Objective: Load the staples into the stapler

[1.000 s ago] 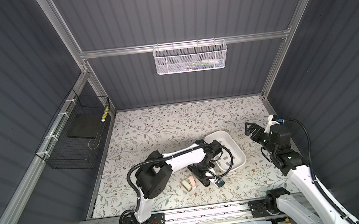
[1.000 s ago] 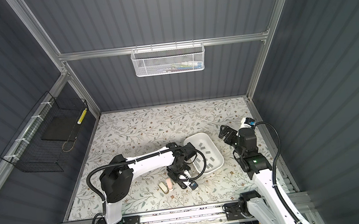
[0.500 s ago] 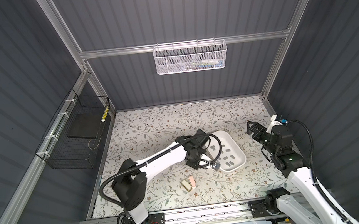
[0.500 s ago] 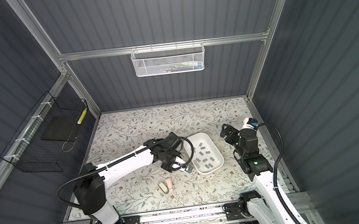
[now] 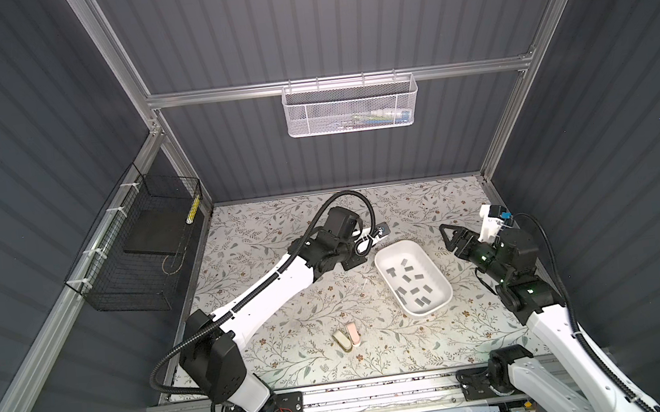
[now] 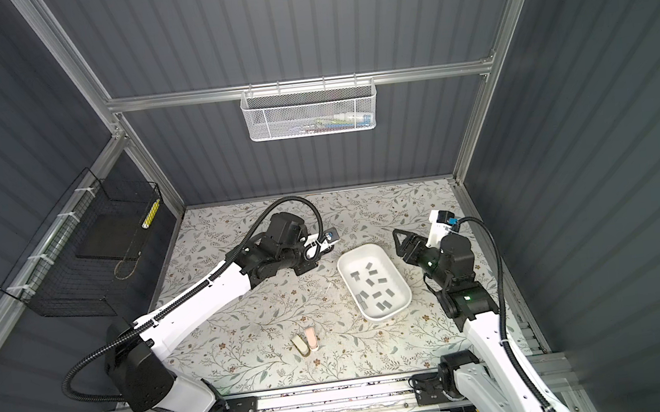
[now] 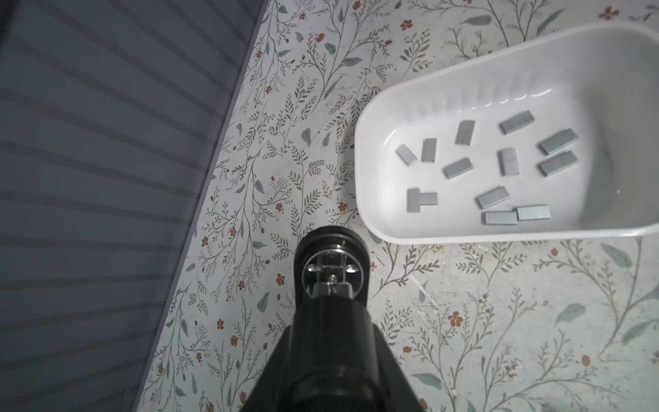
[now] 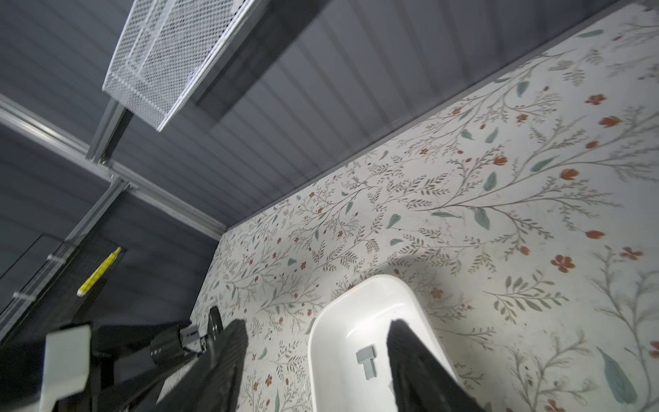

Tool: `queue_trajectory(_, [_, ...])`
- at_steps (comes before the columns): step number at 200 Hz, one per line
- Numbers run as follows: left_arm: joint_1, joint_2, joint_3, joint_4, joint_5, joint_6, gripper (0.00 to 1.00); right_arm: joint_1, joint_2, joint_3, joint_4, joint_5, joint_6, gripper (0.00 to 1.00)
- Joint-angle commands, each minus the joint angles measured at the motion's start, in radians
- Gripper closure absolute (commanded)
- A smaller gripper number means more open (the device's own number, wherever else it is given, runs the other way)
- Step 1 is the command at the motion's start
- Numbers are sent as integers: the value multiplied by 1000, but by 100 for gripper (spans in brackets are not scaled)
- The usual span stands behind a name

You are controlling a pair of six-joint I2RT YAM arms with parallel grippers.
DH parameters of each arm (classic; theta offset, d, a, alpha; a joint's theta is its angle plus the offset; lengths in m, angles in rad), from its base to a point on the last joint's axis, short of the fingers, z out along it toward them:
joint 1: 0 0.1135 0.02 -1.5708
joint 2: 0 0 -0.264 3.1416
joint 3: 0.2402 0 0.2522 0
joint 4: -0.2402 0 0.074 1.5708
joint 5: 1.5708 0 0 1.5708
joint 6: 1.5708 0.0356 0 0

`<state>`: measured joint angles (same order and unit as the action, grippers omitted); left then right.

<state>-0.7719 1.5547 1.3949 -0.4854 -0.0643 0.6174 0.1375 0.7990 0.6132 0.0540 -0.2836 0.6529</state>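
The black stapler in my left gripper has its cover down over the magazine (image 7: 333, 299), so next my right gripper needs to pull it open at the shiny round end (image 7: 333, 264) before staples can be loaded.
Several grey staples (image 5: 411, 278) (image 6: 374, 284) (image 7: 458, 167) (image 8: 367, 356) lie loose in a white tray (image 5: 397, 246) (image 6: 362, 248) (image 7: 360, 142) at centre right. The small pink and beige stapler (image 5: 352, 334) (image 6: 312, 338) lies near the front, its halves spread in a V. My left gripper (image 5: 353, 259) (image 7: 331, 310) hangs just left of the tray's far end. It is shut on a black stapler (image 7: 331, 342) with a shiny round end. My right gripper (image 5: 446, 236) (image 6: 399, 241) (image 8: 317, 324) hovers right of the tray, open and empty.
A white mesh basket (image 5: 351, 106) hangs on the back wall. A black wire basket (image 5: 145, 251) with a yellow item is fixed to the left wall. Dark walls close in the floral mat (image 5: 290, 324) on three sides, and a metal rail runs along the front.
My left arm has swung from the front beside the pink and beige stapler to the back, left of the tray. The right gripper's fingers have spread further apart.
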Motion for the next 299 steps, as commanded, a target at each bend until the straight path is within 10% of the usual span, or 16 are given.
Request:
queue_trajectory(1, [19,-86,-30,95,35,-100,100,41,23,-8,91,-126,-22,39])
queue_trajectory(138, [15,-178,-180,233,279,-48,100,305,233,83,183,-261,-113,41])
queue_trajectory(299, [-31,-164,-179,236,277,-15,100,369,412,165,116,-195,-129,57])
